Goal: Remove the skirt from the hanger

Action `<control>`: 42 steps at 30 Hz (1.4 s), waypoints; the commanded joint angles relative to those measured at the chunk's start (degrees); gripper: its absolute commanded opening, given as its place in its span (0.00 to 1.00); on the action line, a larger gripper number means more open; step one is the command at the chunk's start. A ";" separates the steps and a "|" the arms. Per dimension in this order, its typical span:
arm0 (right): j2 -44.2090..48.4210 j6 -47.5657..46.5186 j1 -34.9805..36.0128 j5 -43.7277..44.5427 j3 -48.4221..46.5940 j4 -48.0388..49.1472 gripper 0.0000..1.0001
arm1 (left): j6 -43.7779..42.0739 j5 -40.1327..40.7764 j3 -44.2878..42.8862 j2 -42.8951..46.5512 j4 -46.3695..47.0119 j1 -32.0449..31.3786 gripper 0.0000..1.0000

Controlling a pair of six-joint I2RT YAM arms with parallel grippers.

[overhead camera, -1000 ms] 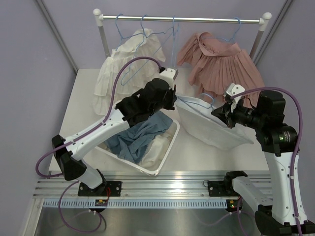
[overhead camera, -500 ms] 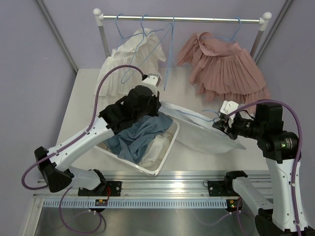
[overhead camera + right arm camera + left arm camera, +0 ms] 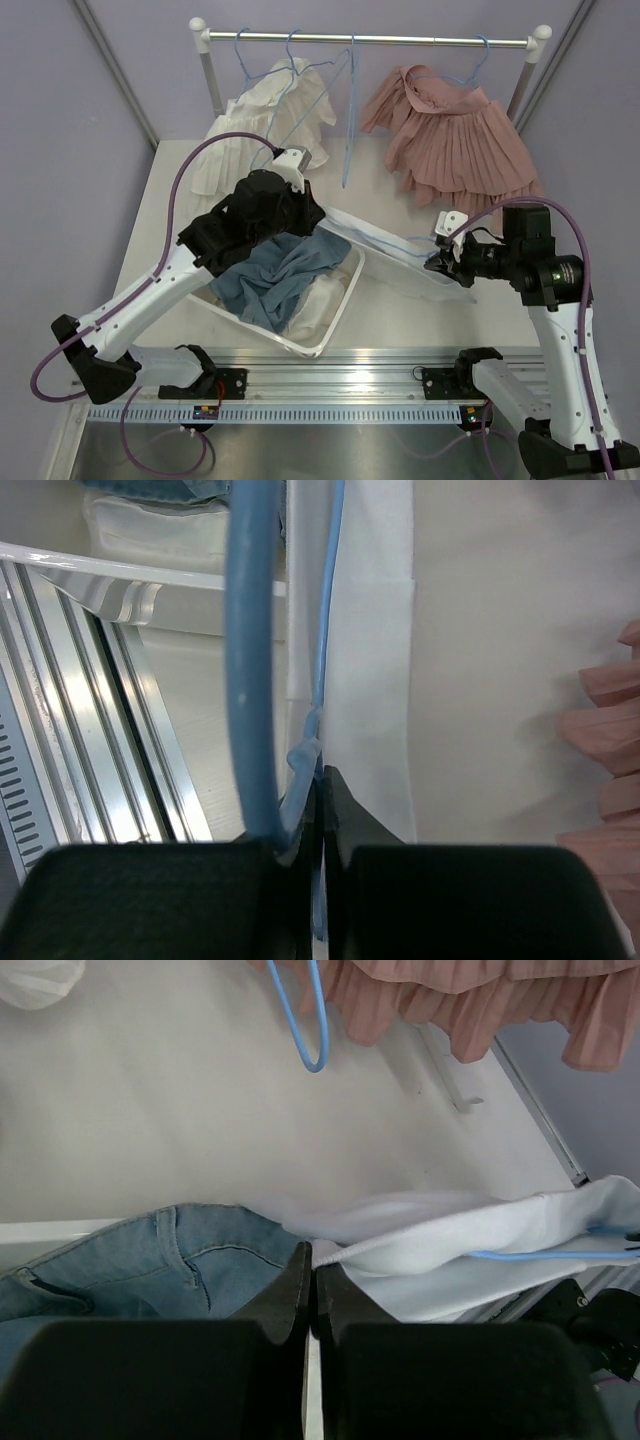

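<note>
My left gripper is holding the skirt taut with the hanger's wire still in its fold (image 3: 540, 1254), so it should ease toward my right gripper, which should lift the hanger out.
A white skirt (image 3: 392, 252) is stretched low over the table between my two grippers, still on a thin blue hanger (image 3: 400, 240). At the skirt's left end, over the basket, my left gripper (image 3: 318, 216) is shut on a fold of its edge; the left wrist view shows the black jaws (image 3: 312, 1262) pinching the white cloth (image 3: 470, 1240). My right gripper (image 3: 437, 262) is shut on the hanger at the skirt's right end. In the right wrist view the jaws (image 3: 320, 780) clamp the blue wire (image 3: 318, 680) beside the hook (image 3: 250, 660), against the skirt (image 3: 370, 630).
A white basket (image 3: 338, 308) holding jeans (image 3: 275, 275) and other cloth sits under the left arm. On the rail (image 3: 370, 40) at the back hang a pink pleated skirt (image 3: 460, 130), a white garment (image 3: 260, 120) and an empty blue hanger (image 3: 347, 130).
The left arm has drawn back to the left with the skirt's edge. The right gripper has sunk a little with the hanger, and the skirt now lies stretched thinner between them.
</note>
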State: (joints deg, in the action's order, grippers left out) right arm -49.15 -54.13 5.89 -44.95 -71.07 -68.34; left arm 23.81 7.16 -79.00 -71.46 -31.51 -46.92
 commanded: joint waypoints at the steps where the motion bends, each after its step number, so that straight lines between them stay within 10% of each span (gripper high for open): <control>1: -2.61 1.66 -0.27 4.53 0.41 -5.49 0.00 | -0.26 -0.03 -0.54 2.82 8.21 2.97 0.00; 27: 0.37 -7.48 -0.18 5.67 2.34 -10.85 0.00 | -0.17 8.66 1.22 7.22 -2.24 16.24 0.00; 42: -3.76 48.39 -1.14 0.12 -7.06 27.71 0.00 | 2.55 -24.99 11.41 5.02 24.45 9.66 0.00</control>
State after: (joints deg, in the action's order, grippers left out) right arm -51.77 -21.43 5.58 -48.86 -75.35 -50.74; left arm 26.46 -12.91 -66.72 -65.45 -19.94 -35.46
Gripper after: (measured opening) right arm 0.032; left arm 0.012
